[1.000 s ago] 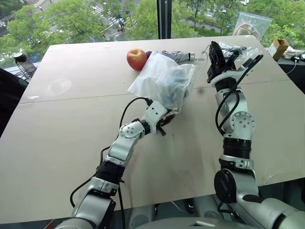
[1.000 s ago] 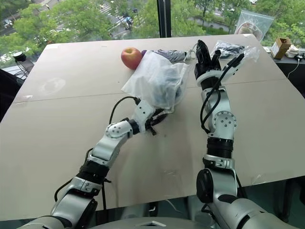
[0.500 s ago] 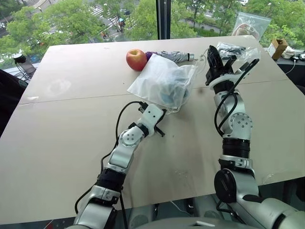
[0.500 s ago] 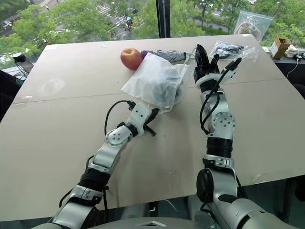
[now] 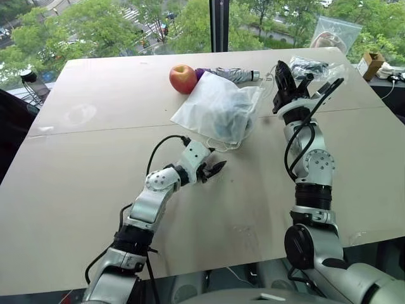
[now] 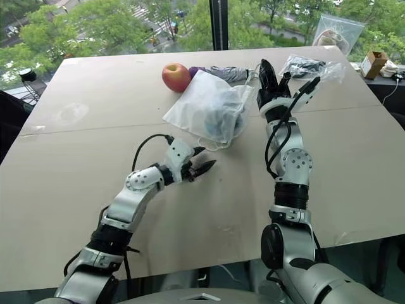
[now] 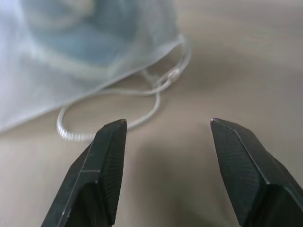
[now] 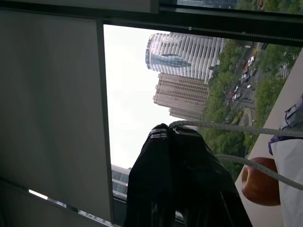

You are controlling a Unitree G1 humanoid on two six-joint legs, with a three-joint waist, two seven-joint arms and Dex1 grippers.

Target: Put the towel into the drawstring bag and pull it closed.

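My left gripper should keep moving toward the bag's corner (image 5: 238, 145) until its open fingers are around the loop, as the loose cord loop (image 5: 221, 150) lies clear of the bag's near edge.
The drawstring bag (image 5: 212, 107) lies on the table (image 5: 88, 164), thin and white. The light blue towel (image 5: 226, 128) shows through its fabric, inside it. My right gripper (image 5: 282, 68) is raised beside the bag's right edge, pointing upward. It is shut on the bag's white cord (image 8: 236, 128), which runs taut from its fingertips. My left gripper (image 5: 217, 170) stands open just above the table, a little short of the bag's near corner. In the left wrist view a loose cord loop (image 7: 142, 106) lies on the table ahead of its open fingers (image 7: 111, 156), untouched.
A red apple (image 5: 183, 78) and a folded grey-and-purple umbrella (image 5: 231, 74) lie behind the bag. A clear plastic bag of dark items (image 5: 310, 65) sits at the back right. Beyond it are a large clear zip bag (image 5: 333, 31) and a small box (image 5: 370, 63).
My left gripper has opened, let go of the bag's near corner and drawn back a little. The bag has sunk onto the table. My right gripper stayed put.
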